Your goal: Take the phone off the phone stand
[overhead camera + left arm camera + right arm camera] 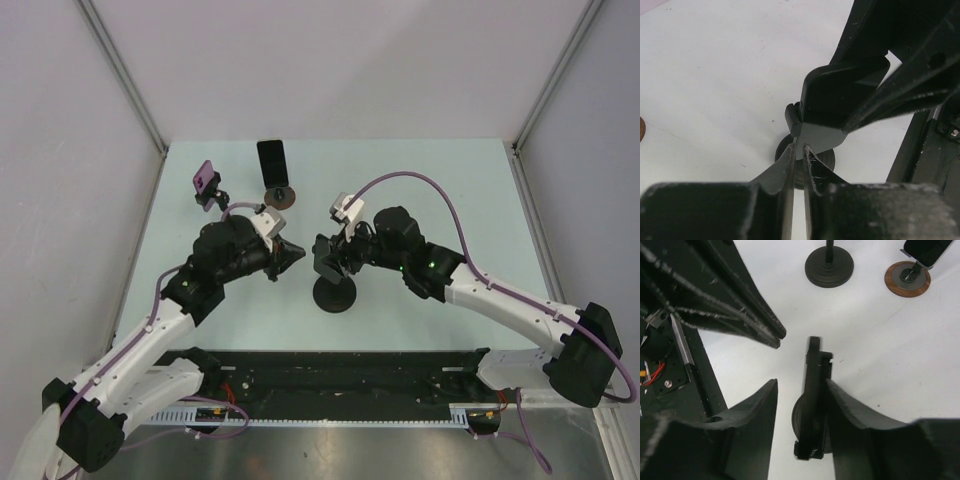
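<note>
My left gripper should open, reach in and hold the cradle [322, 257] before the phone comes out, because the gripper is closed on empty air [306, 262] short of the phone stand.
A dark phone [812, 390] stands edge-on in the cradle of a black phone stand with a round base [335, 296], mid-table. My right gripper [330, 262] is open and straddles the phone in the right wrist view [801, 385]; its right finger [850, 415] touches the cradle and its left finger stands apart. My left gripper [297, 255] is shut to a thin slit and holds nothing. In the left wrist view [800, 147] its tips point at the phone's lower corner [820, 137], a short way off. The stand's base [781, 150] shows behind them.
A black phone [272, 160] sits on a stand with a wooden base [279, 196] at the back. A purple phone [205, 179] on a black stand is to its left. A black rail [340, 370] runs along the near edge.
</note>
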Available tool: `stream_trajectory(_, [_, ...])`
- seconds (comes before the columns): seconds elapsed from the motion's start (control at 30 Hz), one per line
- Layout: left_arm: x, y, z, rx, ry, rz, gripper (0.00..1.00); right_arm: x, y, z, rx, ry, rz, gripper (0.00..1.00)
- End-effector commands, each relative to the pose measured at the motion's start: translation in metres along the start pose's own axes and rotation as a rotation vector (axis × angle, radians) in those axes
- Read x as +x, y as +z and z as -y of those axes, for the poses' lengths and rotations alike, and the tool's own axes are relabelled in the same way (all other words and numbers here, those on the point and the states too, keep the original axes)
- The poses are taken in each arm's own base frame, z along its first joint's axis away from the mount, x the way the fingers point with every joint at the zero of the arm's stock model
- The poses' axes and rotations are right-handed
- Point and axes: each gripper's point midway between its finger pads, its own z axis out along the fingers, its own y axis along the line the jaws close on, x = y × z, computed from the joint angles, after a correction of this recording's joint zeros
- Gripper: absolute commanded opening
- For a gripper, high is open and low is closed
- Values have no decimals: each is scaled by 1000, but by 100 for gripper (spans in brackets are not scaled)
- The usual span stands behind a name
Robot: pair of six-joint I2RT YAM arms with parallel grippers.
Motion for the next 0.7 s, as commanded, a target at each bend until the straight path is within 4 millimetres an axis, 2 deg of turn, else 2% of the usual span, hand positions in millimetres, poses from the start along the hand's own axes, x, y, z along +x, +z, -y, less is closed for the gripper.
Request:
stream_trajectory(0.0, [-4,0,2,8,46,23,30,-9,4,0,10,7,42,40])
stream_trajectory(0.03, [-4,1,1,9,47,20,35,-9,4,-1,2,7,42,33])
stream_trajectory(0.07, [-4,2,0,6,50,17,38,-9,4,-2,-1,8,41,21])
stream_trajectory(0.1, [-4,3,1,12,61,17,46,-8,3,-3,-6,9,40,15])
stream_trajectory(0.17, [-5,5,0,15,66,12,54,-9,1,-7,-27,6,41,0])
stream_trajectory(0.2, [-6,6,-1,18,75,12,61,-10,1,-8,-33,7,42,0])
stream_trajectory(0.3, [-7,11,-1,35,91,5,71,-9,-1,-12,-58,3,38,0])
stream_trajectory(0.37, [-6,14,-1,47,94,-5,73,-8,-1,-15,-72,5,35,0])
stream_trajectory(0.53, [-1,20,-1,70,100,-26,72,-7,-2,-22,-113,3,29,0])
stream_trajectory(0.67, [-2,22,-3,64,101,-30,63,-3,-3,-27,-146,-2,13,0])
